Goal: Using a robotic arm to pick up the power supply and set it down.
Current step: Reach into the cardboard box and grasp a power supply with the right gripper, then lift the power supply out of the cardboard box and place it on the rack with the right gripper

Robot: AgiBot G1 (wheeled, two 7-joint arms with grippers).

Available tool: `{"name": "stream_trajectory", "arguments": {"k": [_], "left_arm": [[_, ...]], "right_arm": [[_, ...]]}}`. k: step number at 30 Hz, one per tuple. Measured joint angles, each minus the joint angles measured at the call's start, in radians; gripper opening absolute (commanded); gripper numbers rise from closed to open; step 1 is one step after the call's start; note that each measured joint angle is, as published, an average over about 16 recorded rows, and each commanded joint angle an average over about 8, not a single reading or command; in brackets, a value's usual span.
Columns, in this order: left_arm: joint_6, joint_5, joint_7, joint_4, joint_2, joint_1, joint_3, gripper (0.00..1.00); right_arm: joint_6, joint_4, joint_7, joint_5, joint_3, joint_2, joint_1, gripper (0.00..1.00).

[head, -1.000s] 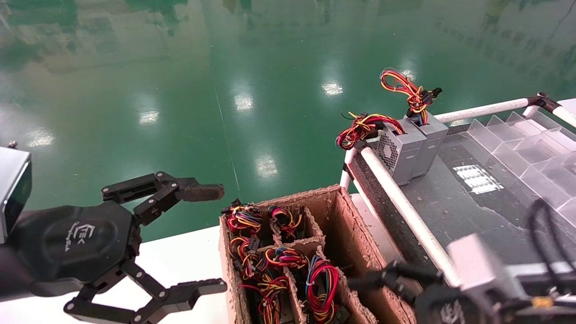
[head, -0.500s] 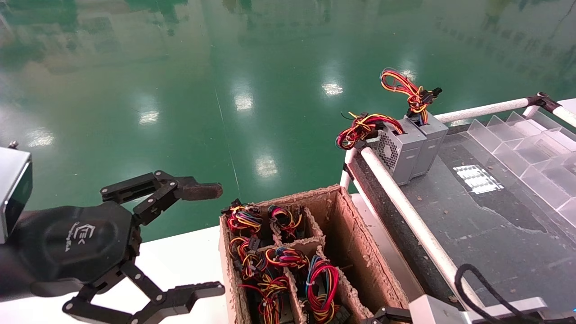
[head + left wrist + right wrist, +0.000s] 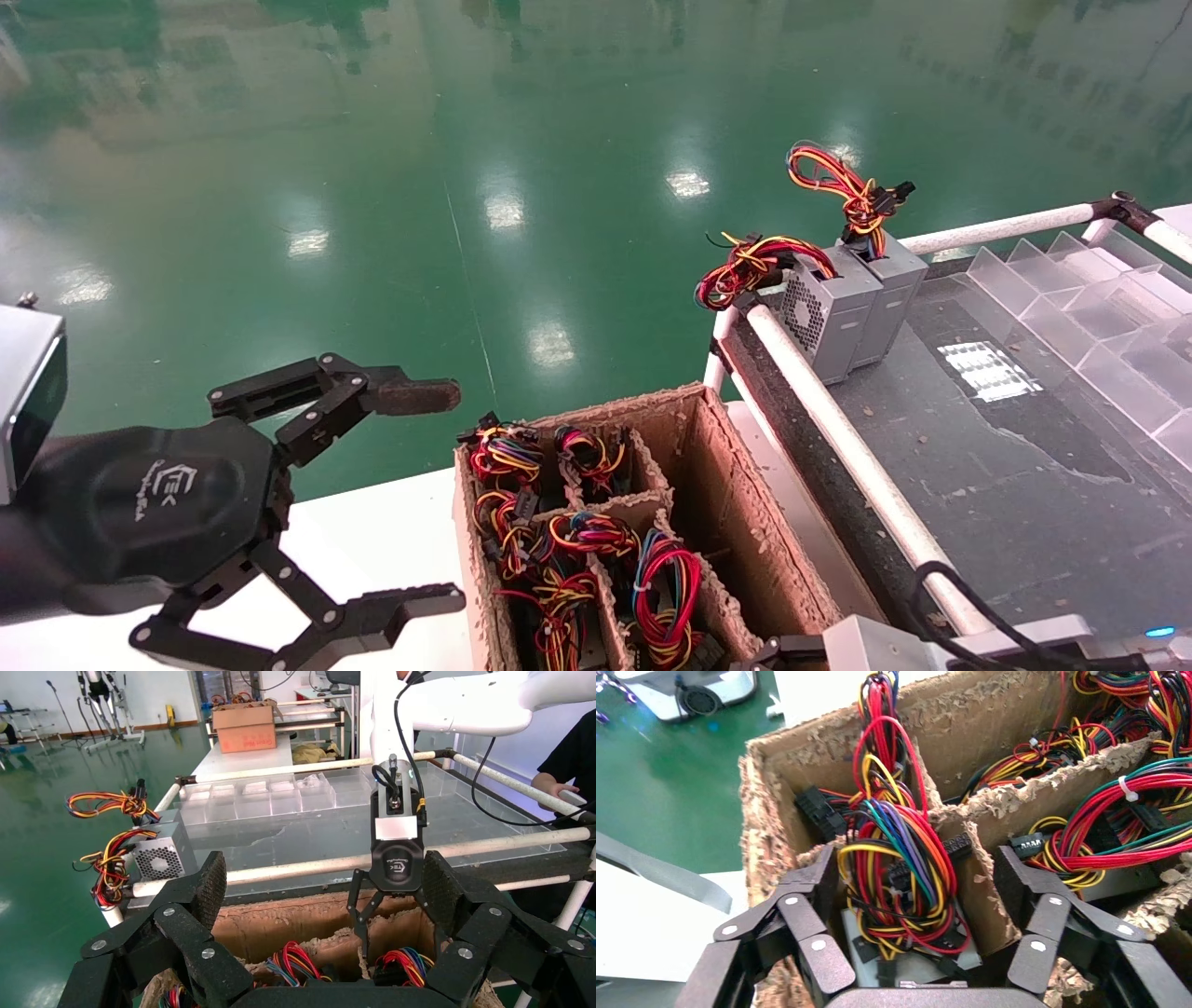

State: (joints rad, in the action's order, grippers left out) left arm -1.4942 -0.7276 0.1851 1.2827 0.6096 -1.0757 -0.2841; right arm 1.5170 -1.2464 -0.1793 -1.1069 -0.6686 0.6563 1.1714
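Observation:
The power supply (image 3: 921,969) should hang tilted as it comes out when I lift the looped wires, because the slack bundle (image 3: 899,874) lies over its grey casing.
The power supply (image 3: 916,952), a small grey box, stands in a corner compartment of the cardboard box (image 3: 761,846), with its looped red, yellow, blue and black wires (image 3: 898,846) on top. My right gripper (image 3: 916,871) hangs open right over it, one finger on each side of the wire bundle and touching nothing. From the left wrist view, the right gripper (image 3: 399,948) reaches down into the box. In the head view only its silver wrist box (image 3: 871,643) and part of its black fingers show. My left gripper (image 3: 456,494) is parked open and empty over the white table.
The cardboard box (image 3: 745,503) holds several more wired units between ragged dividers. Two grey supplies (image 3: 829,312) stand on the dark bench behind a white rail (image 3: 838,429). Clear plastic dividers (image 3: 1090,308) line the bench's far right.
My right arm has come down over the near end of the cardboard box. The left arm has not moved.

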Motion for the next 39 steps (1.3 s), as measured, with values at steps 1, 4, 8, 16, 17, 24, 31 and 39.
{"name": "stream_trajectory", "arguments": {"k": [1, 4, 8, 16, 17, 24, 31, 39], "left_arm": [[0.000, 0.000, 0.000, 0.000, 0.000, 0.000, 0.000, 1.00], [0.000, 0.000, 0.000, 0.000, 0.000, 0.000, 0.000, 1.00], [0.000, 0.000, 0.000, 0.000, 0.000, 0.000, -0.001, 1.00], [0.000, 0.001, -0.001, 0.000, 0.000, 0.000, -0.001, 1.00], [0.001, 0.001, -0.001, 0.000, 0.000, 0.000, -0.001, 1.00], [0.001, 0.001, -0.001, 0.000, -0.001, 0.000, -0.002, 1.00], [0.001, 0.001, -0.001, 0.000, -0.001, 0.000, -0.002, 1.00], [0.001, 0.002, -0.001, 0.000, -0.001, -0.001, -0.003, 1.00]], "right_arm": [[-0.004, 0.001, 0.005, -0.001, 0.000, 0.002, -0.002, 0.00], [-0.015, 0.005, 0.020, -0.002, 0.002, 0.006, -0.008, 0.00], [-0.029, 0.009, 0.037, -0.002, 0.005, 0.012, -0.016, 0.00], [-0.048, 0.015, 0.061, 0.004, 0.010, 0.019, -0.033, 0.00], [-0.049, 0.015, 0.063, 0.006, 0.011, 0.019, -0.034, 0.00], [-0.063, 0.011, 0.071, 0.025, 0.020, 0.018, -0.049, 0.00], [-0.081, -0.013, 0.081, 0.066, 0.044, 0.000, -0.070, 0.00], [-0.112, -0.060, 0.106, 0.140, 0.097, -0.046, -0.093, 0.00]]}}
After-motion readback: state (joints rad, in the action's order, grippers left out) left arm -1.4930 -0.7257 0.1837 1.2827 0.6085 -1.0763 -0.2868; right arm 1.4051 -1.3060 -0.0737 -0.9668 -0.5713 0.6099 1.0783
